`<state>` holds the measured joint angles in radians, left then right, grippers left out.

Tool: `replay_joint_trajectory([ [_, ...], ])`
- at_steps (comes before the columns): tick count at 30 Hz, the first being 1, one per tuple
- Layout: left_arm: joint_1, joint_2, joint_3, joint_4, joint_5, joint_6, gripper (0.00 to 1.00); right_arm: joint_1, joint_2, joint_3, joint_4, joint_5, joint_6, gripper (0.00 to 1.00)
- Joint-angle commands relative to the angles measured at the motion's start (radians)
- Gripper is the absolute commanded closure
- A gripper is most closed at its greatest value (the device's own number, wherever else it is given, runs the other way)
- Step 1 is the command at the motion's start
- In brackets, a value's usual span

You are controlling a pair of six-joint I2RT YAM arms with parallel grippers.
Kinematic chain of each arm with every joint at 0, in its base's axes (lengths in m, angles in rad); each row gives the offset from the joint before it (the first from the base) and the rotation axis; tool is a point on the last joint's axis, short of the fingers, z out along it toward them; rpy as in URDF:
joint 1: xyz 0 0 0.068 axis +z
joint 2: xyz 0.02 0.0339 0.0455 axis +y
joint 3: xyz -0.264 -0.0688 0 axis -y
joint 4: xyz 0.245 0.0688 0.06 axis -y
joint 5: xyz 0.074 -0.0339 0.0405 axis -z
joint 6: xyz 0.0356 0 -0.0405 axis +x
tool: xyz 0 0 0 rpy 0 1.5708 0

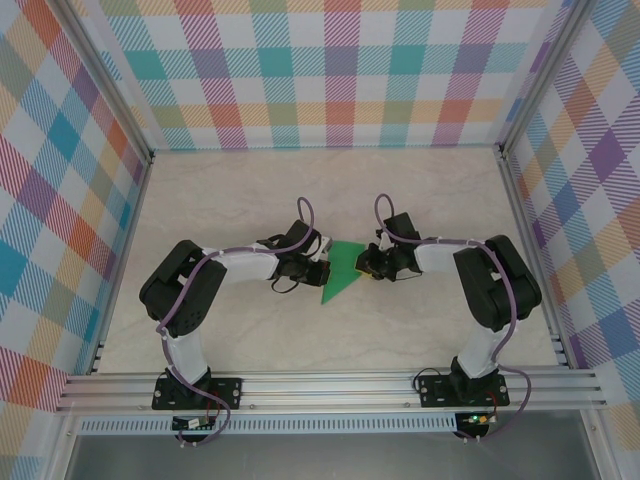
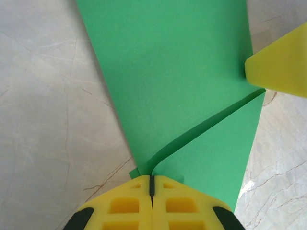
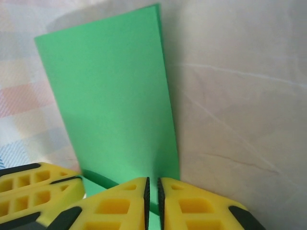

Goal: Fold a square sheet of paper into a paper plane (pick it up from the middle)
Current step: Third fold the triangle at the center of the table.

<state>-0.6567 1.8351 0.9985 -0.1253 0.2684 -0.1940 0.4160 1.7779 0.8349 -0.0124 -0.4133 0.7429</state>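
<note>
The flap's edge [image 2: 207, 128] is sticking up from the green paper. Next, my right gripper pushes it down while my left gripper goes to the flap's folded edge [image 1: 334, 295] near the paper's tip.
The square sheet of paper [image 1: 342, 272] is bright green and folded into a strip with one end turned over at a slant and pointing toward the near left, lying mid-table between both arms. My left gripper [image 1: 322, 268] is at its left side. In the left wrist view that gripper [image 2: 151, 181] is shut on a raised flap of the paper [image 2: 182, 72], whose crease runs into the jaws. My right gripper [image 1: 366, 266] is at the paper's right edge. Seen from the right wrist, the right gripper [image 3: 153, 189] is slightly open on the green paper [image 3: 115, 96], with a thin slit between its pads.
The table is pale marble [image 1: 250, 200]. Plaid walls [image 1: 340, 70] enclose it at the back and both sides. An aluminium rail [image 1: 330, 385] runs along the near edge by the arm bases. One finger of the right gripper [image 2: 283, 64] shows from the left wrist.
</note>
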Motion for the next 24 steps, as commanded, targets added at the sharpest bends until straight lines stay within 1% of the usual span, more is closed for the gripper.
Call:
replay_joint_trajectory([
  [1, 0.011, 0.016, -0.030, -0.144, -0.079, -0.007, 1.00, -0.006, 0.010, -0.010, 0.001, -0.004, -0.020, 0.84],
  [6, 0.011, -0.005, -0.032, -0.144, -0.078, -0.014, 0.99, -0.007, -0.010, 0.015, -0.058, 0.020, -0.047, 0.83],
  [9, 0.011, -0.048, -0.030, -0.168, -0.066, -0.036, 0.94, -0.006, -0.015, 0.025, -0.089, 0.022, -0.076, 0.83],
  [10, 0.011, -0.069, -0.032, -0.178, -0.068, -0.043, 0.90, -0.006, -0.016, 0.028, -0.096, 0.020, -0.085, 0.83],
  [12, 0.012, -0.126, -0.034, -0.190, -0.086, -0.061, 0.80, -0.006, -0.022, 0.030, -0.111, 0.015, -0.100, 0.83],
  [14, 0.011, -0.185, -0.037, -0.203, -0.104, -0.073, 0.73, -0.006, -0.036, 0.032, -0.120, 0.004, -0.109, 0.83],
  [15, 0.011, -0.217, -0.040, -0.212, -0.119, -0.081, 0.66, -0.006, -0.049, 0.033, -0.125, 0.001, -0.111, 0.82],
  [16, 0.011, -0.243, -0.045, -0.215, -0.127, -0.087, 0.64, -0.006, -0.061, 0.035, -0.131, 0.001, -0.113, 0.81],
  [18, 0.011, -0.293, -0.052, -0.234, -0.155, -0.095, 0.62, -0.006, -0.094, 0.038, -0.147, 0.002, -0.119, 0.79],
  [19, 0.011, -0.314, -0.053, -0.244, -0.162, -0.100, 0.62, -0.006, -0.115, 0.038, -0.158, 0.007, -0.121, 0.77],
  [20, 0.011, -0.328, -0.056, -0.245, -0.154, -0.104, 0.62, -0.006, -0.129, 0.038, -0.166, 0.015, -0.122, 0.74],
  [24, 0.004, -0.356, -0.076, -0.206, -0.043, -0.119, 0.67, -0.008, -0.180, 0.020, -0.185, 0.049, -0.119, 0.70],
])
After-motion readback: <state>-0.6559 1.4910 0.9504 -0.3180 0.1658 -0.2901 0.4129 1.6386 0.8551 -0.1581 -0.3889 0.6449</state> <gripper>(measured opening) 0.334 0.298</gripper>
